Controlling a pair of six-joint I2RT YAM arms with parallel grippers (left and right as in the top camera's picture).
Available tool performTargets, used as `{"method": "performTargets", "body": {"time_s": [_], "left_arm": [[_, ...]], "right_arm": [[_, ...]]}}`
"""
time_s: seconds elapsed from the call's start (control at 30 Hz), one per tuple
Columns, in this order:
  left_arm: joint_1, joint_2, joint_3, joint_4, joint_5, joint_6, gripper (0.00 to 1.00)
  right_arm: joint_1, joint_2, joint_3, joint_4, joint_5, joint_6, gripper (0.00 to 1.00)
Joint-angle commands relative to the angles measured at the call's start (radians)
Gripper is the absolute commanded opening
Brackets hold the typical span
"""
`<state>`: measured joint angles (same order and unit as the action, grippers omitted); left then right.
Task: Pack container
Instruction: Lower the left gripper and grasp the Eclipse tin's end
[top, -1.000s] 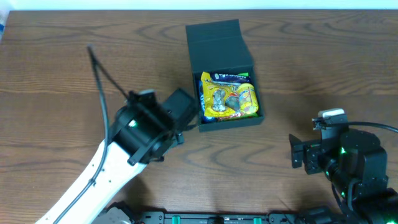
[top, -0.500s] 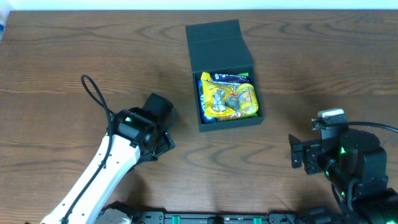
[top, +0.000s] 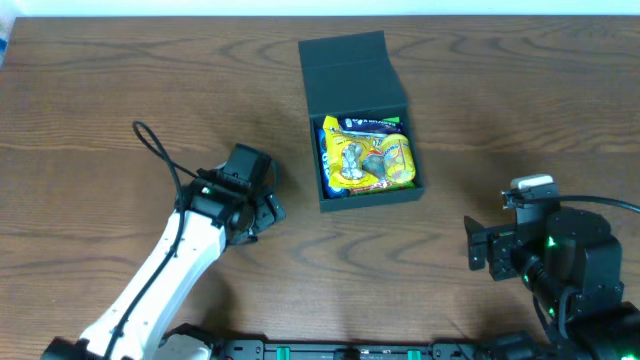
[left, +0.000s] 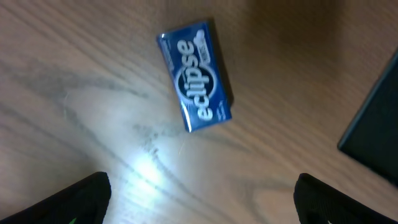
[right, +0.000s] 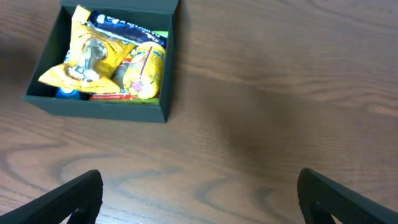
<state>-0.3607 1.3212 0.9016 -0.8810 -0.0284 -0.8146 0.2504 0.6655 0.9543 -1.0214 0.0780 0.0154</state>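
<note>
The blue Eclipse mints tin's narrow width (left: 194, 76) lines up with the open fingers, so my left gripper should keep going down and close around the tin's long sides (left: 216, 71).
The container (top: 370, 197), a dark teal-green square box, stands open at the table's middle with its flap lid (top: 350, 72) folded back. Yellow snack packets (top: 366, 156) fill it, and the right wrist view also shows the packets (right: 99, 59) inside the container (right: 99, 109). My left gripper (left: 199, 200) hangs open over bare wood to the box's left. A blue Eclipse mints tin (left: 196, 76) lies flat ahead of it, apart from the fingers. A dark corner of the container (left: 373, 127) shows at the left wrist view's right edge. My right gripper (right: 199, 194) is open and empty, well right of the box.
The left arm (top: 160, 270) reaches in from the bottom left with a black cable loop (top: 155, 150) beside it. The right arm's base (top: 570, 260) sits at the bottom right. The wooden table (top: 520, 110) runs to a pale far edge.
My left arm has drawn back from the box's left side, going left and down towards the table. The right arm and the box's contents have not moved.
</note>
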Motion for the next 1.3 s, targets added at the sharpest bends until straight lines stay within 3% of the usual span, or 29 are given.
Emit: {"method": "performTargets", "body": {"time_s": [0.0,0.3,1.27], "left_arm": [[0.032,0.051,-0.007,0.017,0.011,-0.024,0.95],[0.108,0.177,-0.007,0.071,0.031,-0.02,0.95],[0.11,0.347,-0.012,0.259,0.006,0.008,0.95]], "right_arm": [[-0.007,-0.002,-0.001,0.0,-0.007,0.014,0.99],[-0.007,-0.002,-0.001,0.0,-0.007,0.014,0.99],[-0.007,-0.002,-0.001,0.0,-0.007,0.014,0.99]]}}
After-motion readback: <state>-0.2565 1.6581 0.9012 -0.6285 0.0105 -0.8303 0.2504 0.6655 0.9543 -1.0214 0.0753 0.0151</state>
